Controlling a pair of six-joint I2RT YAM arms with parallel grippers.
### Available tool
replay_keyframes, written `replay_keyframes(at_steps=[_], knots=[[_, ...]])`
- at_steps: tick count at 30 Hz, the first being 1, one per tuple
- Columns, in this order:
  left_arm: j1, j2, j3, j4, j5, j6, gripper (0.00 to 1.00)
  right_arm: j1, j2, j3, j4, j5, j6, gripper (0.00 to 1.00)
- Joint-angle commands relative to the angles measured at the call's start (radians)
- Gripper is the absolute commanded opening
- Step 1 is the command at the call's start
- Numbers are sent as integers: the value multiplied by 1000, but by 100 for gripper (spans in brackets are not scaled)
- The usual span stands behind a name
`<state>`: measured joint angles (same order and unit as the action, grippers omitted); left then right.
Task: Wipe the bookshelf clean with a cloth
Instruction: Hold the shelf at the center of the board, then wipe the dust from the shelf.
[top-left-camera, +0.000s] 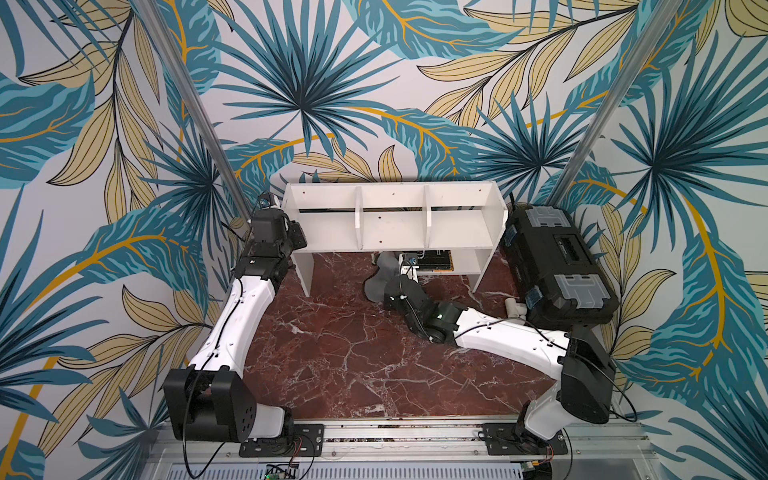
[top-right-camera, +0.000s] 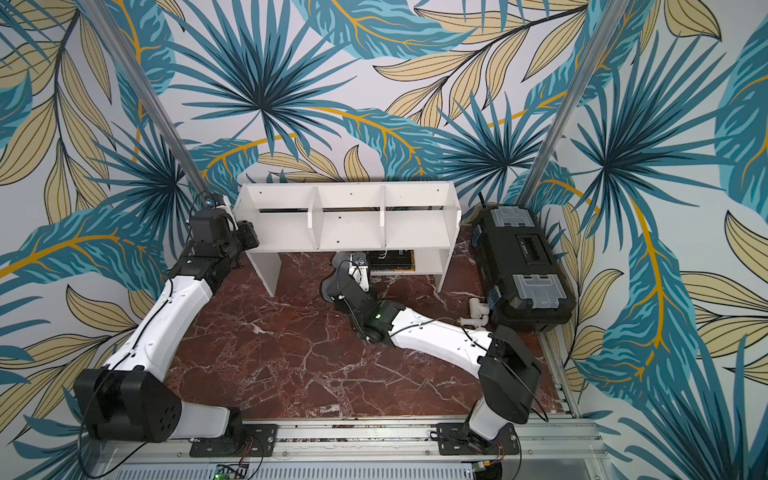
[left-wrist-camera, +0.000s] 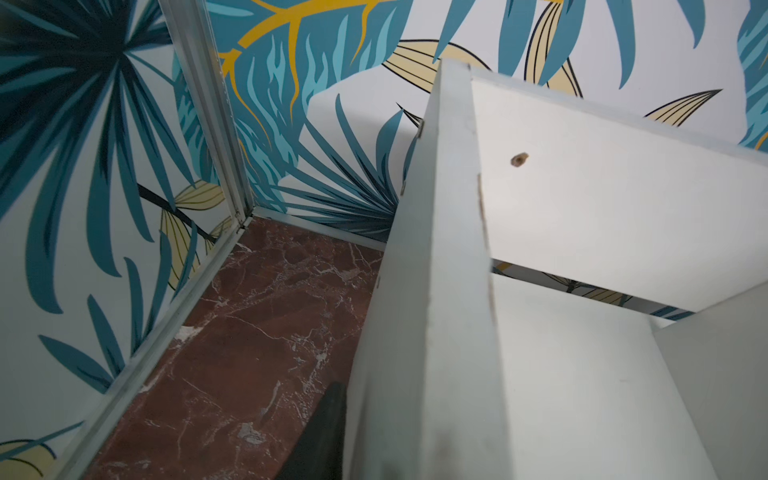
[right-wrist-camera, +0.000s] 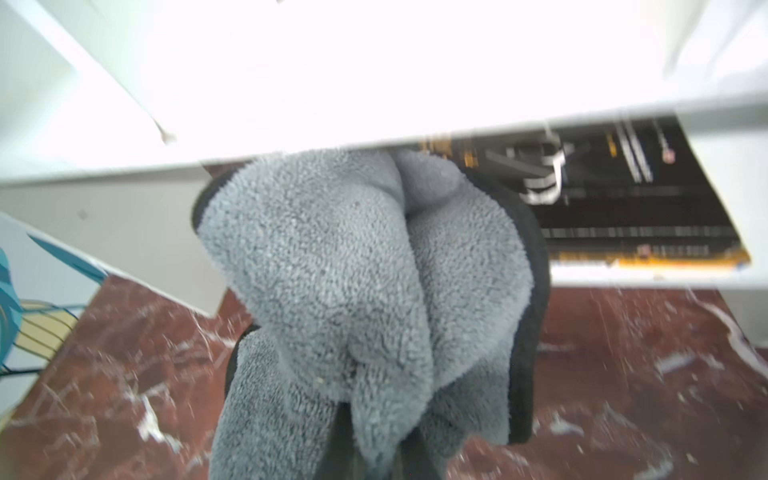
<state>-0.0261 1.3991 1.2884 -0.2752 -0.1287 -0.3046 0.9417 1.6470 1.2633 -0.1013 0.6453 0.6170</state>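
Note:
The grey cloth is at the low shelf board's inner end, next to the open gap, so the robot's right gripper should wipe back along the board (top-left-camera: 459, 269) toward the toolbox.
The white bookshelf (top-left-camera: 395, 232) (top-right-camera: 353, 228) stands at the back of the red marble table in both top views. My left gripper (top-left-camera: 298, 236) (top-right-camera: 249, 232) straddles its left end panel (left-wrist-camera: 432, 291). One dark finger (left-wrist-camera: 324, 436) lies against the panel's outer face, and the other is hidden behind the board. The grey fleecy cloth (right-wrist-camera: 353, 266) (top-left-camera: 380, 278) (top-right-camera: 337, 261) hangs bunched from my right gripper (right-wrist-camera: 374, 461), which is shut on it. It hangs low, just in front of the shelf's front edge, below the middle compartment.
A black toolbox (top-left-camera: 557, 262) with grey latches stands right of the shelf, with a white pipe fitting (top-left-camera: 515, 309) beside it. A black and yellow flat item (right-wrist-camera: 631, 208) lies on the low right shelf board. Metal posts (left-wrist-camera: 208, 108) and patterned walls close in the back and sides.

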Motion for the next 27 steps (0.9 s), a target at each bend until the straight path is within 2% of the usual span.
replay_keyframes(at_steps=[1,3,7,12,18,20,22,24,27], knots=[[-2,-11,-34,69,-3,1,27,-30,90,13,29,-45,-35,0],[-3,-10,-47,81,-5,-1,20,-29,144,1,75,-99,-29,0],[-2,1,-53,83,-18,-2,0,-52,195,-75,194,-140,32,0],[0,8,-58,87,-30,24,0,-158,94,-238,286,-164,48,0],[58,28,-40,49,-63,67,0,-369,-66,-371,208,-215,-30,0],[91,19,-41,54,-65,105,0,-383,-98,-383,200,-208,-92,0],[144,15,-50,66,-15,118,0,-382,-113,-379,187,-234,-124,0],[181,22,-59,95,92,117,0,-380,-111,-376,194,-288,-121,0],[190,55,-53,120,177,131,0,-340,-94,-351,213,-319,-114,0]])
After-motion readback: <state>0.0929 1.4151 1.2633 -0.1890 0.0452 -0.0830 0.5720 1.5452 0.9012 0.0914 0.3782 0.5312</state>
